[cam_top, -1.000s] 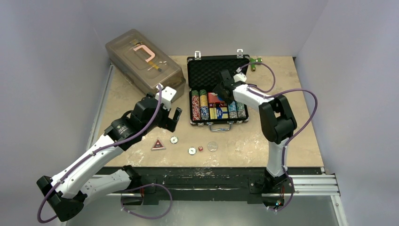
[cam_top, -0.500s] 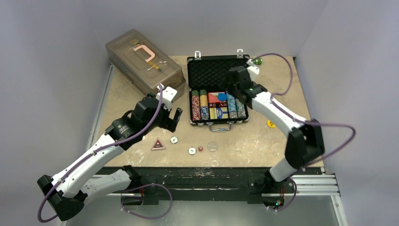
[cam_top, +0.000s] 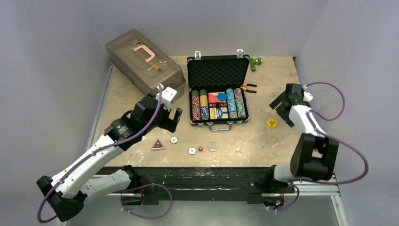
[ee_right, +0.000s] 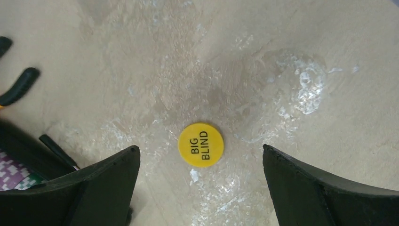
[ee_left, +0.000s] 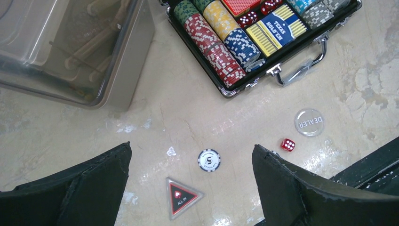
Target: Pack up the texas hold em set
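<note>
The yellow disc is lying free and centred in line with my right gripper's open fingers. I keep going down until the fingers are on either side of its rim, then close them.
The open black briefcase stands at the table's middle back with rows of poker chips, card decks and a blue disc inside; it also shows in the left wrist view. A yellow "BIG BLIND" disc lies right of it. My right gripper is open and empty, hovering over that disc. A triangular "ALL IN" marker, a white chip, a red die and a clear dealer disc lie in front. My left gripper is open and empty above the chip.
A large translucent plastic box stands at the back left. Orange-handled pliers lie right of the case, their handles at the left edge of the right wrist view. A green object lies at the back. A second white chip lies near the die.
My right arm has swung from over the briefcase out to the right, now over the yellow disc. The blue disc now shows in the case. The left arm has not moved.
</note>
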`<state>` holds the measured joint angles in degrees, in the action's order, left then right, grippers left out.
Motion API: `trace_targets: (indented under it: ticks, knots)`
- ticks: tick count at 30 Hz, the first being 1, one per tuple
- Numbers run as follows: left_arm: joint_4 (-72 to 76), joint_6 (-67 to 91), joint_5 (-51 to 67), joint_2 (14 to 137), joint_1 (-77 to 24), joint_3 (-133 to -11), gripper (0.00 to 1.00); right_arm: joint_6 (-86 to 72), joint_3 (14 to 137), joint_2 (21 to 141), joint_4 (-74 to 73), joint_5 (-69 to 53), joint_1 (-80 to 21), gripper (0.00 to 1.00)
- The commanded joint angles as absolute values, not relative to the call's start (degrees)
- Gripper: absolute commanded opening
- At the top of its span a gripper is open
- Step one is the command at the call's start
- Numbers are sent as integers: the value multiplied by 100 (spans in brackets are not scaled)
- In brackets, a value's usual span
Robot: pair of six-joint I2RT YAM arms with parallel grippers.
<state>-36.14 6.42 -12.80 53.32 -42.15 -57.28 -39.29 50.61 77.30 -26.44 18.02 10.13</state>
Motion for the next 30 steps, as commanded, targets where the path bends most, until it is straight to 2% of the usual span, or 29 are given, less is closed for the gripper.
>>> trace_targets:
  ticks: [1, 5, 15, 30]
  knots:
    - [-3539, 659, -1226, 5214, -4246, -5906, 95, -3476, 5932, 8697, -3275, 1214, 1049, 99]
    - [-3537, 658, -1271, 5212, -4251, -5906, 95, -3564, 6326, 9420, -3639, 1001, 1053, 99]
    - [-3547, 644, -1316, 5234, -4247, -5906, 95, -3586, 6120, 9830, -3357, 1229, 944, 98]
    - [-3571, 630, -1439, 5230, -4238, -5906, 95, -3661, 5936, 10232, -2926, 1138, 828, 76]
